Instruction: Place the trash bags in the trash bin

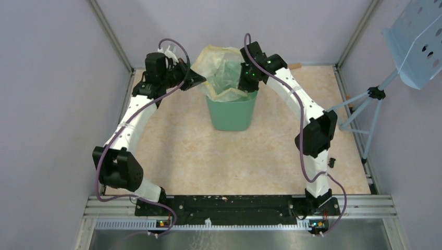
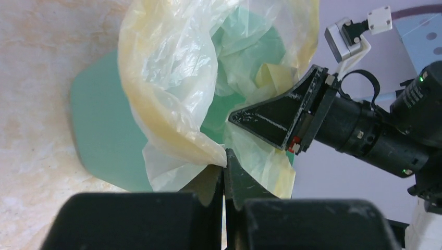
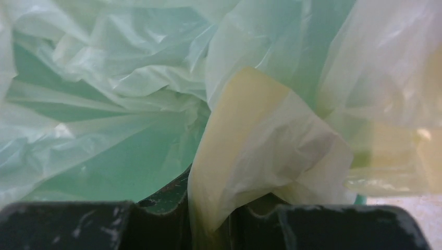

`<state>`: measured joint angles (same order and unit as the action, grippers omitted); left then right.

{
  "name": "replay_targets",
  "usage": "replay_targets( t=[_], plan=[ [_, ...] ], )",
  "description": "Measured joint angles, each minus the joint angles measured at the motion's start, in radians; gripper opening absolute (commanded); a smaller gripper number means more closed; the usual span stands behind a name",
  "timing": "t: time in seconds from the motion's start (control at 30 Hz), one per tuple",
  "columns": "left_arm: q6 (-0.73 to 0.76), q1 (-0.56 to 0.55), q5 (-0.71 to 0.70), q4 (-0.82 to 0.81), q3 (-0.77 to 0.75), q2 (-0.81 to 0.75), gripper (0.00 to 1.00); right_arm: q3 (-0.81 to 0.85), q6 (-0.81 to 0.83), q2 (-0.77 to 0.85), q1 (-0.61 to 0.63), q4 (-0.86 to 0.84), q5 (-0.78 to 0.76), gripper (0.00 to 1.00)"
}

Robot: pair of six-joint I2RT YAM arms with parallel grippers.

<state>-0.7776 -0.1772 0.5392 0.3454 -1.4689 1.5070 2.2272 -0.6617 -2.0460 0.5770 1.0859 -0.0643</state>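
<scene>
My right gripper is on the trash bag's near rim band (image 1: 228, 96), which sags over the trash bin's opening. It should pull away from my left gripper to stretch the bag's rim band tight.
The mint-green trash bin (image 1: 231, 114) stands upright at the far middle of the table. The pale-yellow translucent trash bag (image 1: 221, 67) sits in its mouth, billowing above the rim. My left gripper (image 1: 200, 79) is shut on the bag's yellow rim band at the bin's left edge; the left wrist view shows the film (image 2: 172, 94) pinched at my gripper's (image 2: 225, 156) tips, over the bin (image 2: 99, 130). My right gripper (image 1: 245, 83) is shut on the rim band at the bin's right edge; the right wrist view shows a yellow fold (image 3: 245, 146) clamped in my gripper (image 3: 216, 208).
A pale-blue perforated panel (image 1: 417, 39) on a tripod stands right of the table. Metal frame rails (image 1: 112, 41) and grey walls bound the table. The right arm's wrist (image 2: 365, 130) shows close across the bin in the left wrist view.
</scene>
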Motion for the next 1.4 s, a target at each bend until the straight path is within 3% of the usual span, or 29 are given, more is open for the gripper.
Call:
replay_targets(
  t=[0.1, 0.3, 0.73, 0.93, 1.1, 1.4],
  plan=[
    [-0.014, -0.003, 0.037, -0.041, 0.011, 0.03, 0.0, 0.009, 0.016, -0.017, -0.02, 0.01, -0.004, 0.23],
    [-0.023, -0.058, 0.057, -0.109, -0.002, 0.071, 0.0, 0.123, 0.045, -0.013, -0.031, 0.037, -0.001, 0.45],
    [-0.028, -0.143, 0.076, -0.124, -0.024, 0.104, 0.0, 0.074, 0.075, 0.147, -0.055, 0.113, 0.068, 0.67],
    [0.029, -0.135, 0.039, -0.005, -0.102, 0.104, 0.0, 0.07, 0.089, 0.159, -0.06, 0.153, 0.085, 0.58],
    [0.061, -0.125, -0.005, 0.122, -0.169, 0.073, 0.0, 0.013, 0.112, 0.189, -0.061, 0.175, 0.092, 0.26],
    [0.067, -0.111, -0.014, 0.227, -0.126, -0.05, 0.01, -0.045, 0.13, 0.238, -0.061, 0.216, 0.091, 0.25]
  ],
)
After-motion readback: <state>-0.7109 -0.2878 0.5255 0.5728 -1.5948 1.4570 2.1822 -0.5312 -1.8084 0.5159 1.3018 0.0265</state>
